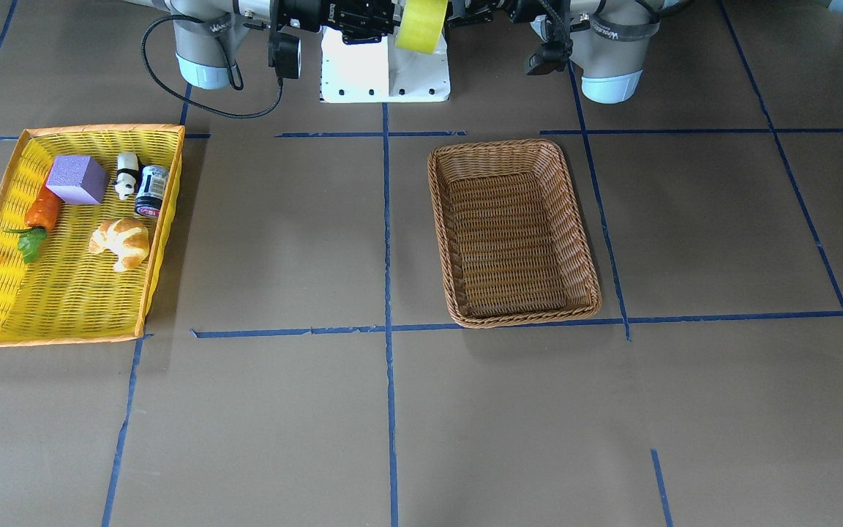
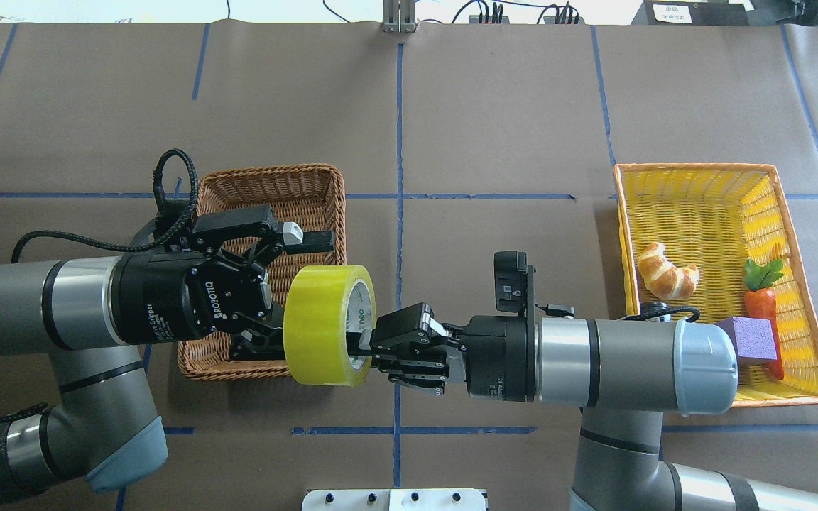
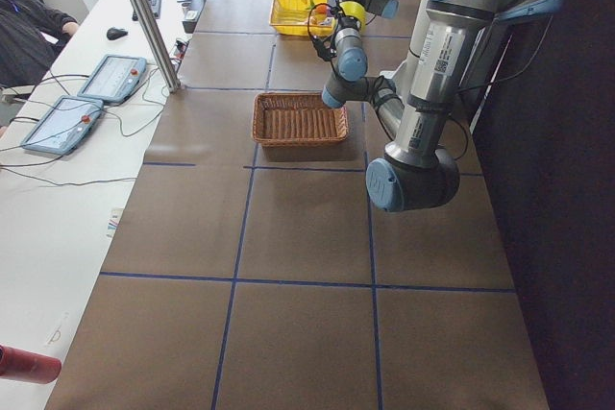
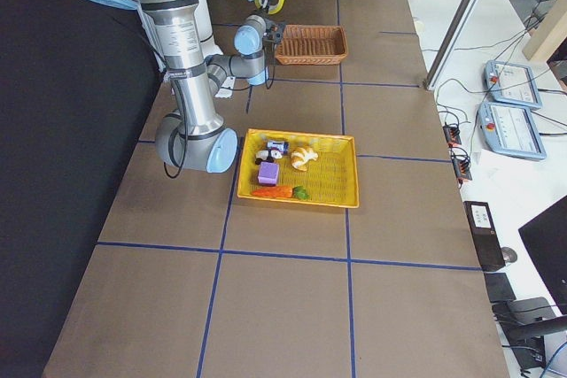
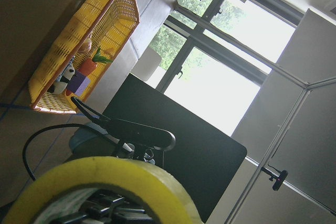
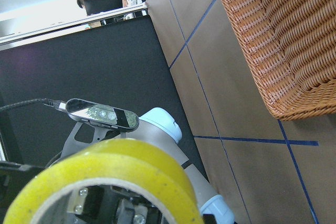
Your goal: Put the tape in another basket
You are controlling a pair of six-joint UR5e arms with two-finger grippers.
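The yellow tape roll (image 1: 422, 25) will come to rest flat with its hole up when the robot lowers it into the brown wicker basket, because the brown wicker basket has a wide, empty bottom (image 1: 513, 241).
The yellow tape roll (image 2: 325, 323) hangs in the air between my two grippers, on edge, near the robot base. My right gripper (image 2: 368, 349) is shut on the roll's wall, with one finger inside the white core. My left gripper (image 2: 294, 294) faces the roll from the other side with its jaws open, the upper finger (image 2: 308, 240) clear above the roll and the lower one hidden behind it. The roll also shows in the front view (image 1: 421, 25) and fills the bottom of both wrist views (image 5: 105, 174) (image 6: 121, 166). The brown wicker basket (image 2: 270, 174) lies empty beneath my left gripper.
The yellow tray-like basket (image 2: 693, 168) at my right holds a croissant (image 2: 667, 277), a carrot (image 2: 760, 301), a purple block (image 2: 750, 337), a can (image 1: 151, 190) and a panda figure (image 1: 126, 174). Blue tape lines grid the brown table. Operator consoles stand beyond the far edge (image 3: 106, 79).
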